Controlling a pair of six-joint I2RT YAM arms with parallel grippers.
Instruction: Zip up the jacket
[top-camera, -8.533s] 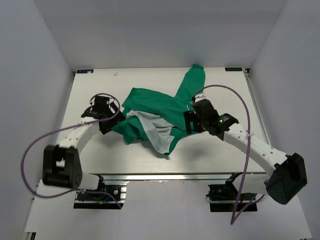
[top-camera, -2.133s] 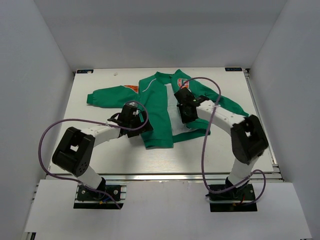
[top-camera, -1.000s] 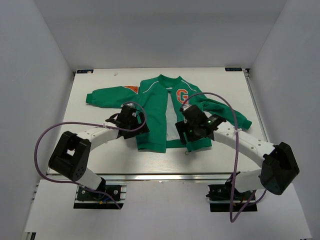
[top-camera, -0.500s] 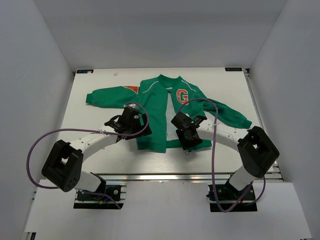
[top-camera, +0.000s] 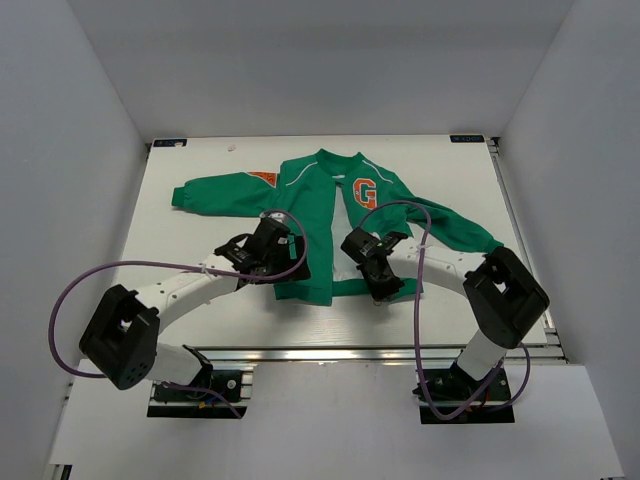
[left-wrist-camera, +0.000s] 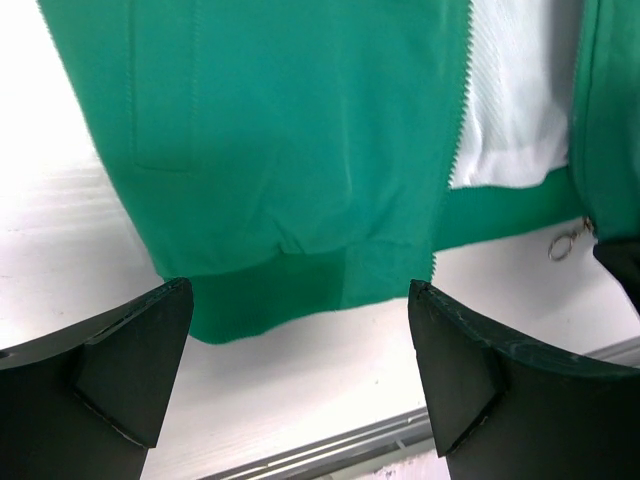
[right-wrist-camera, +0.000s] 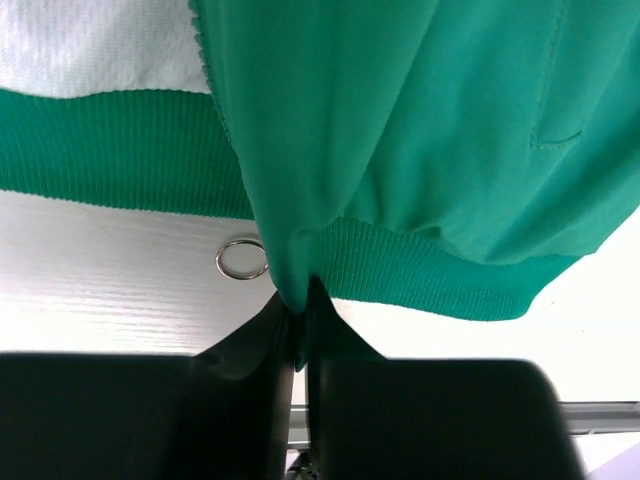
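My left gripper is near the zipper edge (top-camera: 332, 286), which lies loose and away from the jacket's held corner, so my right gripper should keep hold of that corner while my left gripper takes that zipper edge.
The green jacket (top-camera: 305, 200) lies flat and face up on the white table, front open, with its pale lining showing between the two panels and the orange G patch (top-camera: 366, 191) on its chest. My right gripper (top-camera: 378, 287) is at the hem of the right front panel. In the right wrist view it (right-wrist-camera: 300, 318) is shut on the bottom corner of that panel (right-wrist-camera: 420, 130), beside the zipper's metal ring pull (right-wrist-camera: 241, 259). My left gripper (top-camera: 289, 272) hovers open over the left panel's hem (left-wrist-camera: 290, 290), its fingers (left-wrist-camera: 130, 370) wide apart and holding nothing.
The table's front edge and its metal rail (top-camera: 330, 350) lie just beyond the hem. Purple cables (top-camera: 400, 215) loop over both arms. White walls close in the table on three sides. The sleeves (top-camera: 215, 190) stretch out to the left and right.
My right gripper has closed on the hem corner of the right front panel. The left gripper has shifted right and nearer, toward the left panel's hem, still open.
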